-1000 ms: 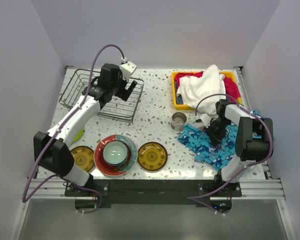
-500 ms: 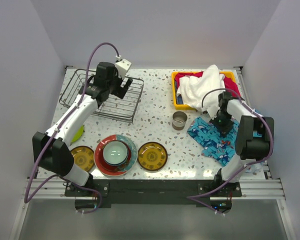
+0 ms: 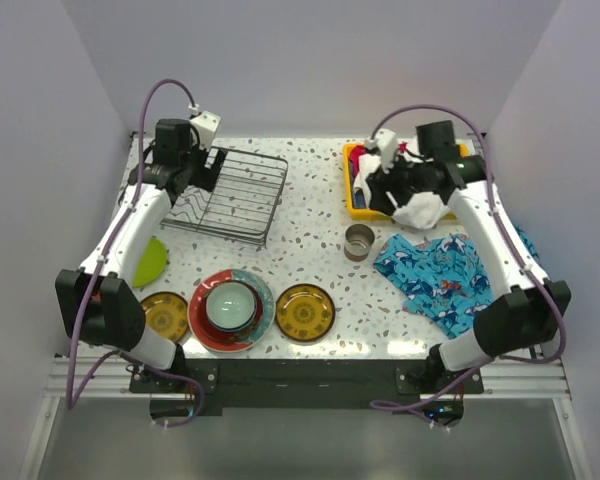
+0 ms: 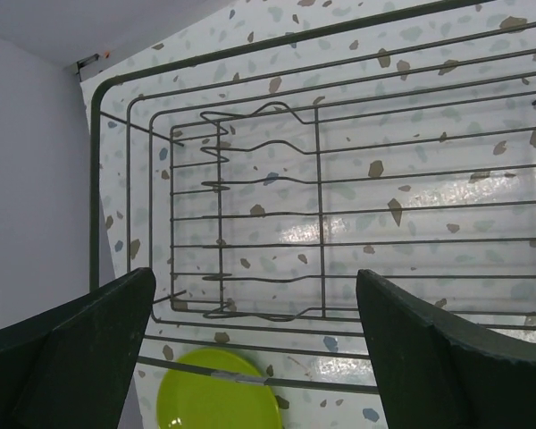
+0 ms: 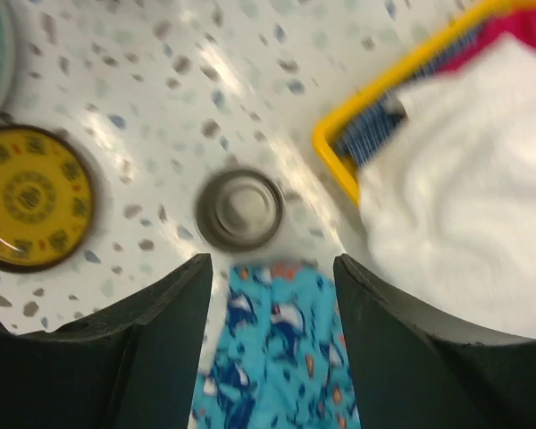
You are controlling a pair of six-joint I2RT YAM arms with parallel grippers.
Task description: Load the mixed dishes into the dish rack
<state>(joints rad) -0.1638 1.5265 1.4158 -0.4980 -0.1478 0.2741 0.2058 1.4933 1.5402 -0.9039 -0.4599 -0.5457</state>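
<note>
The dish rack point(image 3: 238, 194) stands at a slant in the back corner, so first my left gripper should close, brace its shut fingers against the front rim point(image 3: 193, 229) and help my right gripper turn it square.
The dish rack point(image 3: 242, 190) point(image 4: 319, 214), dark wire, stands empty at the back left. My left gripper point(image 3: 187, 167) point(image 4: 255, 286) hangs open above its left end. A lime-green plate point(image 3: 150, 260) point(image 4: 219, 393) lies just in front of the rack. At the front, a red teal-rimmed plate point(image 3: 208, 330) carries a pale green bowl point(image 3: 230, 303), with an amber plate point(image 3: 305, 311) to its right and another point(image 3: 165, 315) to its left. A metallic cup point(image 3: 359, 241) point(image 5: 239, 209) stands mid-table. My right gripper point(image 3: 393, 182) point(image 5: 272, 268) is open and empty, raised above the cup.
A yellow bin point(image 3: 351, 200) point(image 5: 402, 80) at the back right holds white cloth point(image 3: 420, 210) point(image 5: 464, 197) and red cloth. A blue fish-print cloth point(image 3: 440, 270) point(image 5: 277, 357) lies spread at the right. Walls close in the table on three sides.
My right gripper dragged the blue cloth rightward, let it go, opened, and rose back toward the yellow bin. The left gripper moved from the rack's middle to its left end.
</note>
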